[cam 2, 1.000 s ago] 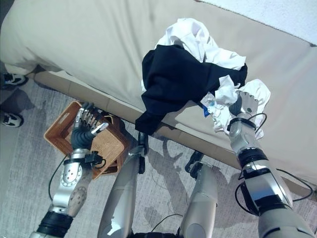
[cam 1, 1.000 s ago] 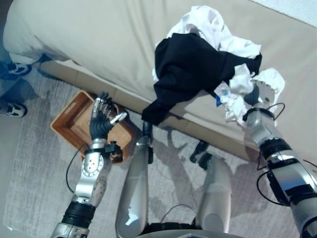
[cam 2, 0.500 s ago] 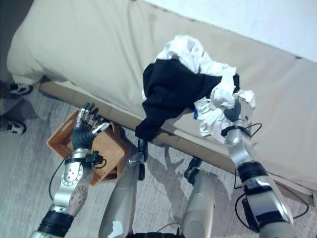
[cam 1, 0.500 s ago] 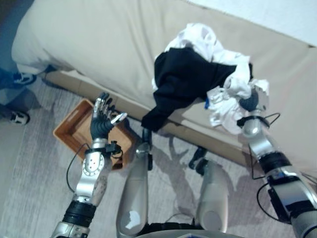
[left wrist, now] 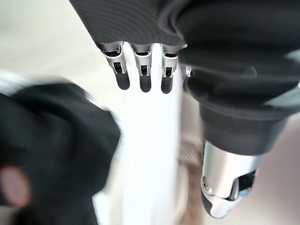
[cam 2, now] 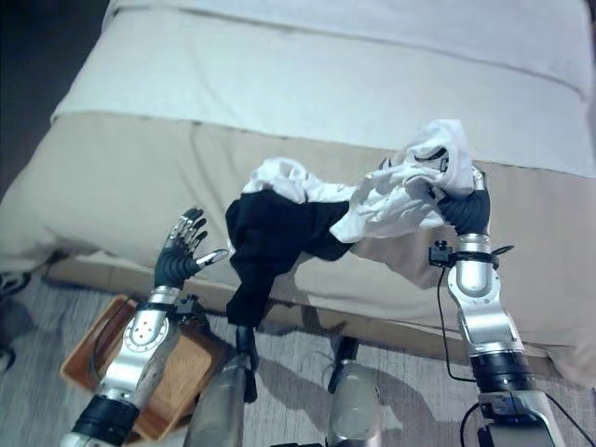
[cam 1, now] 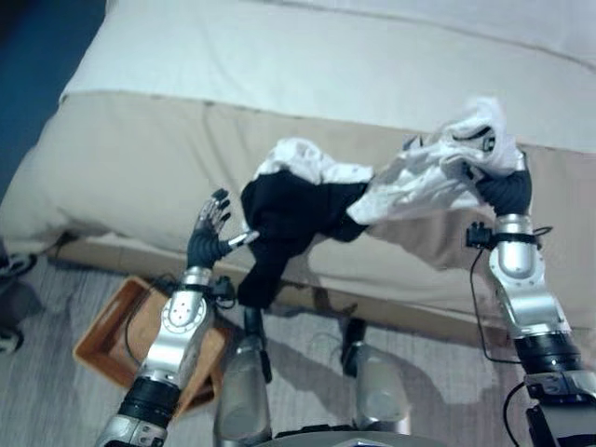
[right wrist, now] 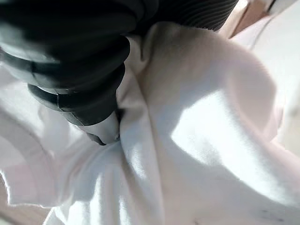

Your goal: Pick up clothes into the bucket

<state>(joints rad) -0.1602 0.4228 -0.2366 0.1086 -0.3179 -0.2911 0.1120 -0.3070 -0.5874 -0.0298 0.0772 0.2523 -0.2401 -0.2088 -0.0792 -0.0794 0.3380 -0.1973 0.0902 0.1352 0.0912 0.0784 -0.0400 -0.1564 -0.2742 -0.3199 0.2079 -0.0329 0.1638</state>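
My gripper will carry the white garment (cam 1: 433, 175) to the basket, and the white garment will come away by itself because its lower end (cam 1: 366, 209) lies over the black garment's edge.
My right hand (cam 2: 466, 209) is shut on a crumpled white garment (cam 2: 400, 191) and holds it up above the beige bed (cam 2: 112, 177); in the right wrist view the thumb (right wrist: 104, 131) presses into the white cloth (right wrist: 211, 131). The garment's lower end still trails to the pile. There a black garment (cam 1: 284, 219) hangs over the bed's front edge, with another white piece (cam 1: 298, 158) behind it. My left hand (cam 1: 209, 233) is open with fingers spread, just left of the black garment (left wrist: 51, 150) and apart from it. The brown woven basket (cam 2: 93, 349) stands on the floor under my left arm.
The bed has a white cover (cam 1: 326, 65) across its back half. A grey carpet (cam 1: 37, 307) lies before the bed, with the basket (cam 1: 98, 335) on it. A shoe (cam 1: 7, 340) shows at the far left edge.
The camera has tilted up towards the bed. My right hand has risen with the white garment, pulling it off the pile. My left hand has lifted from over the basket to beside the black garment.
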